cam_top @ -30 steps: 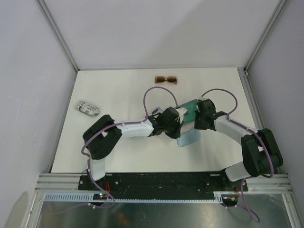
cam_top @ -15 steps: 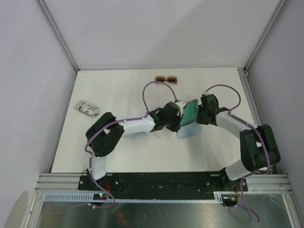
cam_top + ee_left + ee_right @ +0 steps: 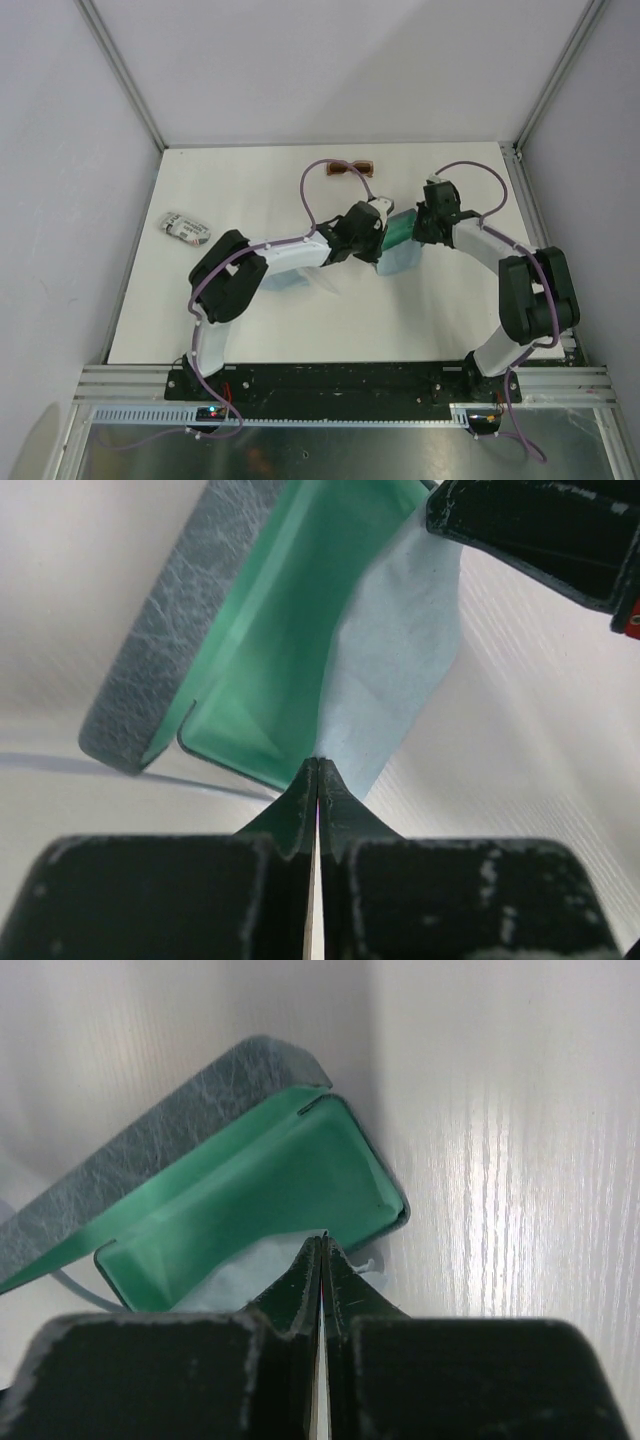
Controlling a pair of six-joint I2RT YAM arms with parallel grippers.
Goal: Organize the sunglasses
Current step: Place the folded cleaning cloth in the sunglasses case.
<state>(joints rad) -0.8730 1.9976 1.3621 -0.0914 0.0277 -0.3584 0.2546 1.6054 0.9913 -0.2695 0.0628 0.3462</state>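
I should go on moving my left gripper toward the lid (image 3: 175,630), as the light blue cloth (image 3: 390,650) is stretched along the open case, until the cloth covers the green lining before I let go.
Brown-amber sunglasses (image 3: 350,167) lie near the table's far edge. A pale packet with dark print (image 3: 187,228) lies at the left. Between the arms is an open grey-blue case (image 3: 401,229) with green lining (image 3: 290,630). A light blue cloth (image 3: 400,650) lies partly in it and partly spilling out toward me (image 3: 395,262). My left gripper (image 3: 318,763) is shut, its tips against the cloth's near corner at the case rim. My right gripper (image 3: 322,1240) is shut, its tips on the cloth's edge (image 3: 250,1270) inside the case. Whether either pinches the cloth does not show.
The white table (image 3: 250,190) is walled by grey panels with metal posts at the far corners. Purple cables loop above both wrists. The left forearm (image 3: 290,255) stretches across the table's middle, and the right forearm (image 3: 480,245) comes in from the right.
Both grippers have moved toward the far side, and the case and cloth have shifted with them. Less of the cloth trails out on the near side. Both grippers stayed shut.
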